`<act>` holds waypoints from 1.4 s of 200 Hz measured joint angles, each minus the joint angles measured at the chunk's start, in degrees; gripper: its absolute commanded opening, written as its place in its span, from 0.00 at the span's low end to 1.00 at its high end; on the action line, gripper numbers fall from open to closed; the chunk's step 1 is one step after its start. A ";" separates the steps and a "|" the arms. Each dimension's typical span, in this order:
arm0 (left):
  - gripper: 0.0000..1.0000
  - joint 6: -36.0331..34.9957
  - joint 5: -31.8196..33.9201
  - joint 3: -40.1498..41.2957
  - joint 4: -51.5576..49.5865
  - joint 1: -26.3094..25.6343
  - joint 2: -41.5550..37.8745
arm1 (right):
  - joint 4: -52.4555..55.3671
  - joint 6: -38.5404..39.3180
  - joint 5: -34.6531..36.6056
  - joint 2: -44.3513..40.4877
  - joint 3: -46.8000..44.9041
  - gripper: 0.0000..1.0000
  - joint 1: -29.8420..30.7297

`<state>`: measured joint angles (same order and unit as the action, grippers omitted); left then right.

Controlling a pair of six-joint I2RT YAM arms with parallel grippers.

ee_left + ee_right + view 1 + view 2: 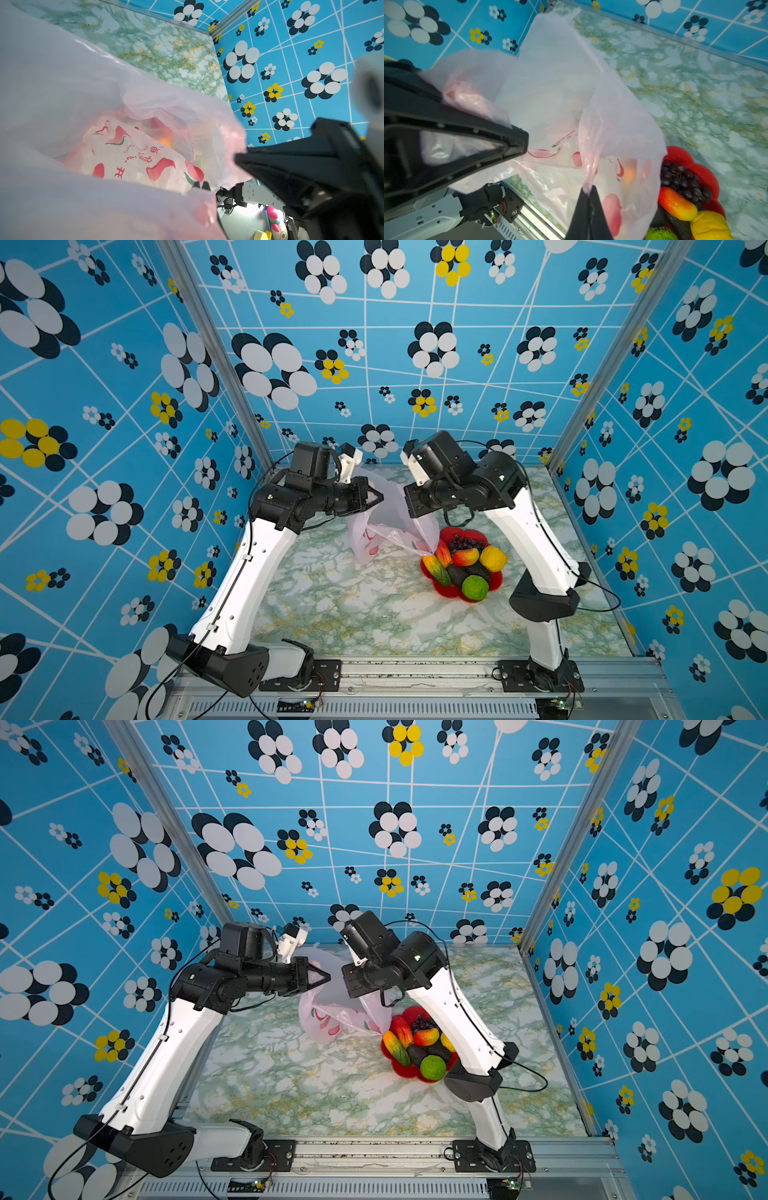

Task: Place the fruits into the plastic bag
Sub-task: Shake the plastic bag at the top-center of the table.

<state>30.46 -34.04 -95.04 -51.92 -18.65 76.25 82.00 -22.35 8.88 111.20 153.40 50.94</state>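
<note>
The bag's opening (392, 510) droops narrow between my close grippers, so I need my left gripper to draw the bag's edge (203, 196) away before the bag comes down onto the table.
The pale-pink plastic bag (392, 516) (332, 1006) hangs between both arms over the back of the table, its printed lower part resting on the marble. My left gripper (376, 499) (325, 978) (201, 185) is shut on the bag's left edge. My right gripper (589, 192) is shut on a twisted strip of the bag (550, 83); in both top views its fingers are hidden under the wrist. The fruits (463, 566) (419, 1048) lie heaped on a red flower-shaped plate (451, 533) just right of the bag, with grapes (683, 182) at the back. An orange blur (166, 141) shows through the film.
The marble table (353, 605) is walled by blue flowered panels on three sides, with a metal rail (415, 672) at the front carrying both arm bases. The right arm's elbow (544, 597) stands close beside the plate.
</note>
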 measured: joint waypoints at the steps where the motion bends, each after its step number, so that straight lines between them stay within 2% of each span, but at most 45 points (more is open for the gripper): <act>1: 0.00 -0.02 0.07 0.07 -0.07 0.04 -0.11 | -0.11 -0.07 0.13 -0.31 -0.24 0.00 -0.04; 22: 0.00 0.00 2.01 1.03 -2.91 0.85 -1.79 | -7.72 -3.34 1.53 -11.65 -13.66 0.00 -2.12; 51: 0.00 0.61 5.18 4.61 -6.91 1.55 -4.31 | -22.40 -9.88 0.87 -25.38 -38.23 0.00 -7.69; 71: 0.00 1.97 5.62 7.76 -9.03 3.17 -4.07 | -32.89 -13.57 -0.28 -29.42 -51.87 0.00 -11.43; 85: 0.00 3.19 5.68 7.28 -10.03 4.94 -1.31 | -38.18 -14.67 -1.95 -28.04 -54.82 0.00 -13.64; 96: 0.00 4.04 6.12 3.39 -11.34 6.01 2.84 | -39.93 -14.40 -3.06 -24.28 -51.01 0.00 -15.02; 103: 0.00 4.46 6.54 -1.84 -12.52 6.40 6.62 | -39.78 -13.42 -3.74 -20.15 -44.68 0.00 -15.54; 131: 0.00 5.31 8.66 -34.62 -11.04 6.58 21.79 | -39.87 -7.52 -6.32 -0.02 -5.18 0.00 -15.58; 143: 0.00 6.16 9.42 -41.44 -5.79 6.40 22.36 | -40.41 -5.14 -6.97 6.78 11.41 0.00 -14.86; 150: 0.01 6.32 10.01 -42.29 -2.32 6.19 20.61 | -43.10 -3.54 -7.32 6.93 13.92 0.00 -14.14; 159: 0.02 5.90 11.04 -41.99 1.60 5.31 17.18 | -46.25 -1.11 -7.30 2.99 10.45 0.00 -12.74; 172: 0.02 3.87 12.96 -38.77 7.54 2.71 10.49 | -51.45 2.75 -6.95 -6.25 -0.37 0.00 -9.68; 186: 0.02 0.70 14.47 -30.93 13.46 -0.63 1.40 | -54.16 6.16 -6.62 -14.95 -8.55 0.00 -6.43; 208: 0.02 -4.09 18.10 -10.34 20.76 -1.55 -14.36 | -55.17 8.22 -3.76 -25.73 -21.75 0.00 -6.69; 221: 0.00 -4.74 19.78 2.03 21.49 -1.07 -19.32 | -55.01 6.54 -2.54 -30.36 -33.55 0.00 -8.55; 236: 0.00 -3.85 19.85 14.23 20.06 0.81 -18.38 | -54.07 2.95 -2.58 -31.47 -48.52 0.00 -10.27; 256: 0.00 -1.27 18.25 30.16 17.51 4.04 -9.44 | -51.63 -2.47 -3.72 -25.05 -65.94 0.00 -11.32; 269: 0.00 0.04 17.73 36.54 13.03 5.77 -5.22 | -48.13 -4.66 -4.26 -20.17 -71.63 0.00 -11.39; 280: 0.00 0.76 17.16 37.24 8.70 6.95 -5.35 | -45.05 -5.62 -4.85 -18.16 -72.02 0.00 -11.39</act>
<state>31.22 -16.88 -57.80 -43.22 -11.70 70.89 36.95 -27.97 4.03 93.03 81.38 39.55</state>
